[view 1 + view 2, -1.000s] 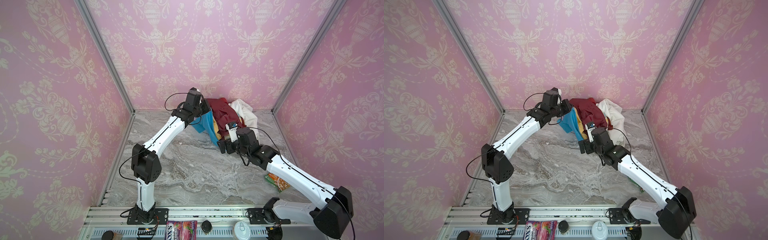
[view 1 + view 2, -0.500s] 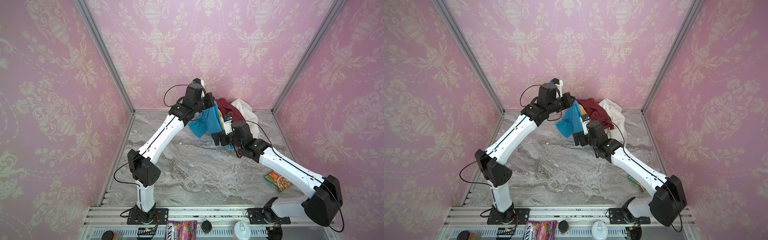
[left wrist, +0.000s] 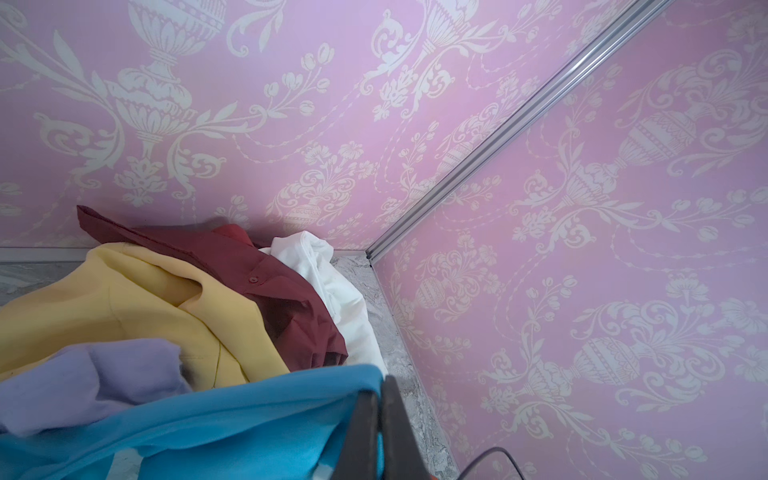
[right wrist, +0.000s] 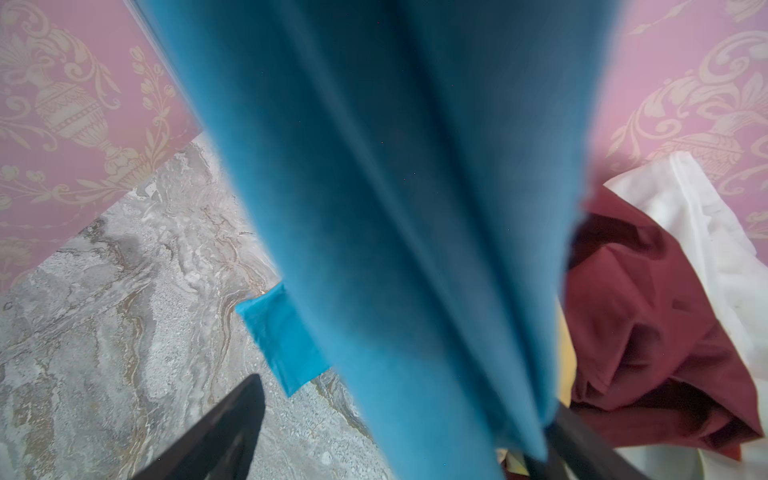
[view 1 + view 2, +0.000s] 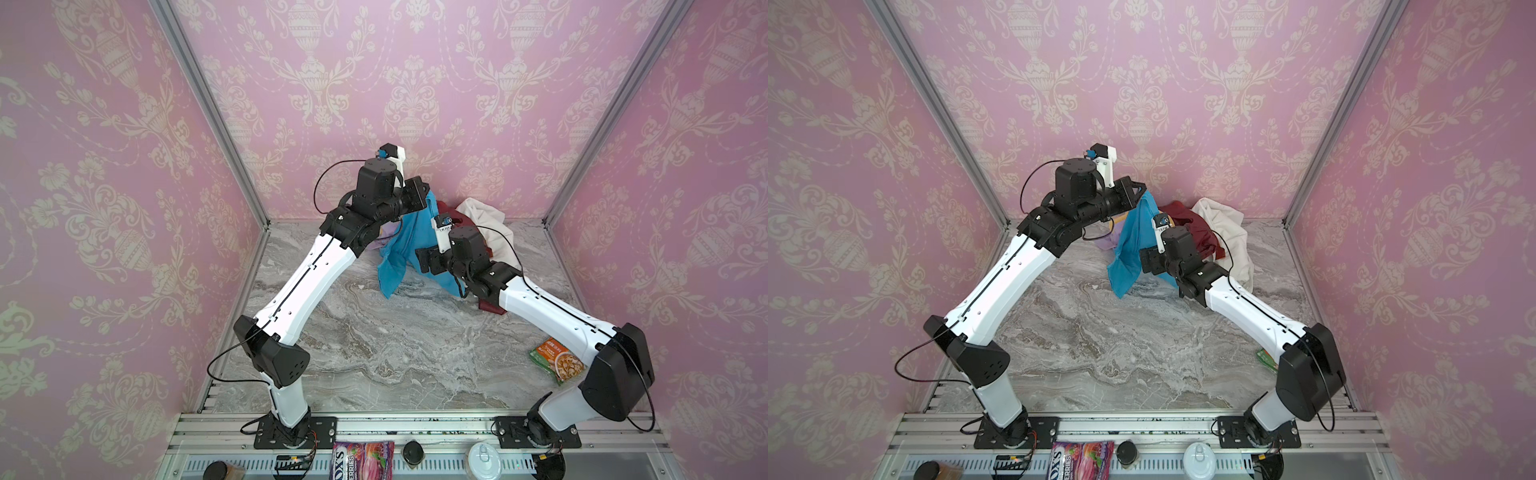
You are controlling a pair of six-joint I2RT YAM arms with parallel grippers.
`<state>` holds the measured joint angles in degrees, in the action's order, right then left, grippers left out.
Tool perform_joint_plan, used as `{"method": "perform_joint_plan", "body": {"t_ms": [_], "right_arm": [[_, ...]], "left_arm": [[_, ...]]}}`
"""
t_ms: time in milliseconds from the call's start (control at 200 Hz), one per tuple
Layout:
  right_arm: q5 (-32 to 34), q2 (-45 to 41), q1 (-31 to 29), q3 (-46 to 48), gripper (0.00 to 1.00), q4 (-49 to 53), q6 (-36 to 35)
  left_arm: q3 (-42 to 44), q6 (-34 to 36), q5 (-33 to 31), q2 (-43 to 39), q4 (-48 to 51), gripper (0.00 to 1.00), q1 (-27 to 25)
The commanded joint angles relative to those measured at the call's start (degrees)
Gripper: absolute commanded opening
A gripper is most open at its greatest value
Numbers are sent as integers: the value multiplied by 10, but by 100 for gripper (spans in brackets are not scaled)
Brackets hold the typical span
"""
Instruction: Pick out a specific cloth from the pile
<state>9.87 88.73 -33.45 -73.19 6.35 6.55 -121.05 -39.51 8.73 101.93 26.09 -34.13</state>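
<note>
The turquoise-blue cloth's lower end (image 5: 389, 281) still trails by the pile under my left gripper. Next, I grab the hanging part (image 5: 417, 235) with my right gripper and lift it clear.
The turquoise-blue cloth (image 5: 409, 237) (image 5: 1133, 245) hangs from my left gripper (image 5: 428, 193) (image 5: 1144, 192), which is raised near the back wall. In the left wrist view that gripper (image 3: 380, 382) is shut on the cloth's (image 3: 208, 415) top edge. My right gripper (image 5: 424, 259) (image 5: 1148, 262) is at the hanging cloth, lower down. In the right wrist view it (image 4: 395, 415) is open, and the cloth (image 4: 415, 208) drapes between its two dark fingers (image 4: 232, 415). The pile (image 5: 469, 212) lies behind in the back corner, with yellow (image 3: 145, 299), maroon (image 3: 270, 291), white (image 3: 332, 282) and lilac (image 3: 95, 374) cloths.
A snack packet (image 5: 557, 363) lies on the marble table by the right arm's elbow. A candy bag (image 5: 363, 459), a can (image 5: 484, 457) and a small dark lid (image 5: 413, 451) sit on the front rail. Pink walls close in the back and sides.
My left gripper has lifted the blue cloth higher off the pile. The right gripper has moved up and left until the hanging cloth lies between its fingers.
</note>
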Motion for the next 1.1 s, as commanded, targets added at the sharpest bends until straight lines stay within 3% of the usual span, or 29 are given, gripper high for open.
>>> {"method": "perform_joint_plan", "body": {"t_ms": [0,130,205,390,661,1001,1096], "right_arm": [[-1,12,3,-18,65,-15,0],[-26,-2,3,-24,19,-13,13],[-32,-19,3,-23,0,-12,19],[-27,-61,2,-40,0,15,17],[23,-77,24,-135,0,78,-3],[28,-84,104,-258,0,115,18],[29,-84,113,-287,0,128,16]], "left_arm": [[-27,23,10,-37,-17,0,-8],[-6,42,-12,-52,-11,0,-8],[19,53,-34,-64,-10,0,-5],[97,60,-53,-91,-24,0,18],[228,32,-26,-109,-80,0,53],[252,20,71,-26,-149,0,24],[247,27,85,-12,-159,6,15]]}}
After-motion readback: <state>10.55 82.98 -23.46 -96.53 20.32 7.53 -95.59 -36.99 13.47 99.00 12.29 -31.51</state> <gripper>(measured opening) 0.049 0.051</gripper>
